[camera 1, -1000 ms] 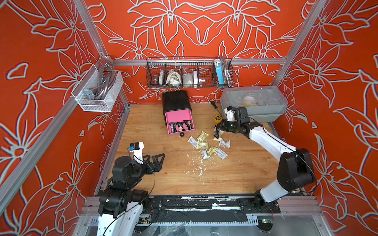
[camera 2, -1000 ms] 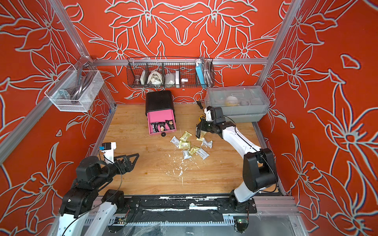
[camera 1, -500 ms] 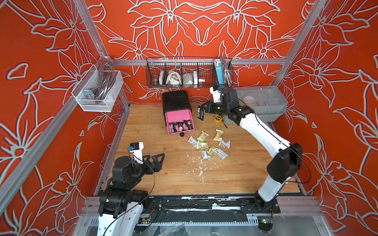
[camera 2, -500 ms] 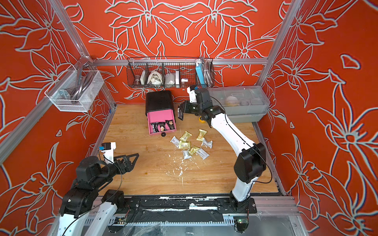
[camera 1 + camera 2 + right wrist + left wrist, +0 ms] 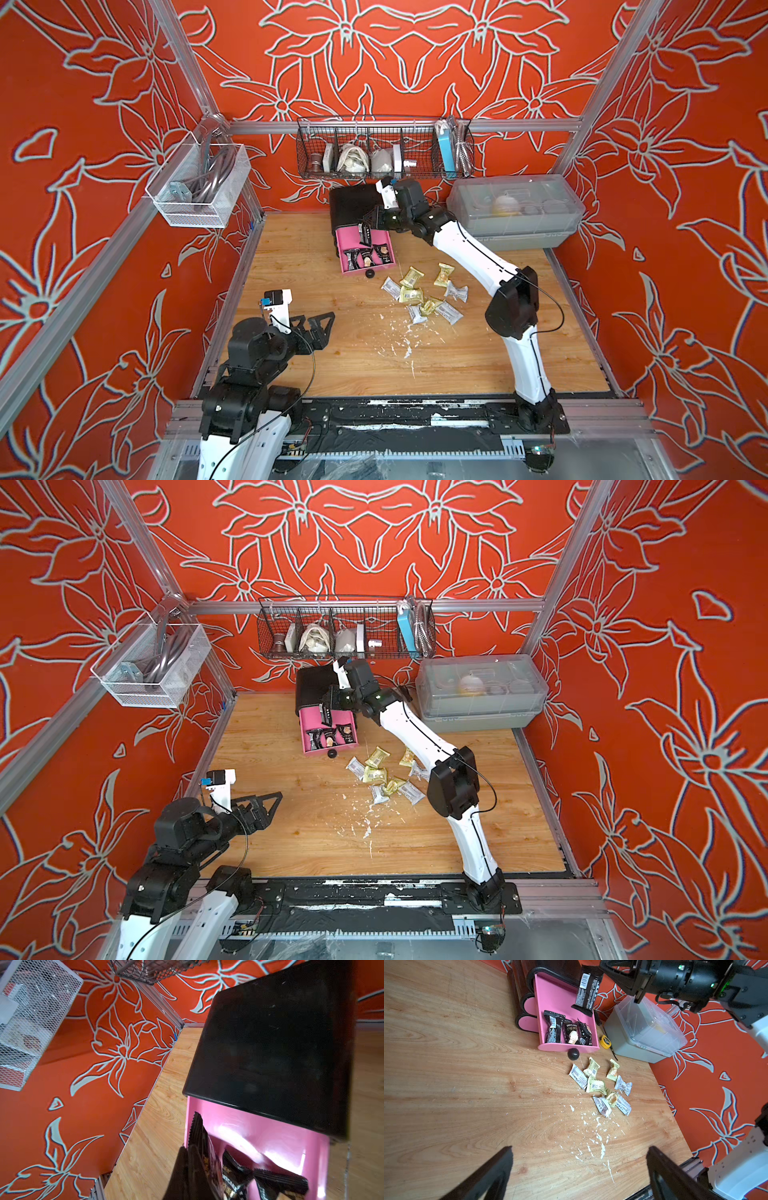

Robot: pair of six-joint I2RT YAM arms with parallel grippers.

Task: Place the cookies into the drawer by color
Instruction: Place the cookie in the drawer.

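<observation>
I can see that the held black cookie (image 5: 365,233) is over the pink tray's empty back part (image 5: 350,237), so I should keep lowering it with my right gripper below the tray's rim and let go there.
The drawer (image 5: 345,243), a black chest with its top pink tray pulled open, stands at the back of the wooden table and holds three black cookies (image 5: 368,257). My right gripper (image 5: 369,226) is shut on another black cookie (image 5: 364,234), which hangs upright over the open tray (image 5: 556,995). The held cookie (image 5: 204,1147) also shows in the right wrist view and in the left wrist view (image 5: 586,991). Several yellow-gold and white-silver cookies (image 5: 419,293) lie in a loose pile in front of the drawer. My left gripper (image 5: 580,1149) rests open and empty near the front left.
A grey lidded box (image 5: 515,216) stands at the back right, with a yellow tape measure (image 5: 605,1042) beside it. A wire basket (image 5: 384,149) hangs on the back wall and a white mesh basket (image 5: 199,183) on the left wall. White flecks (image 5: 399,336) dot the tabletop.
The right arm has swung from beside the cookie pile leftward and back to above the open drawer, carrying the black cookie. The left arm has not moved.
</observation>
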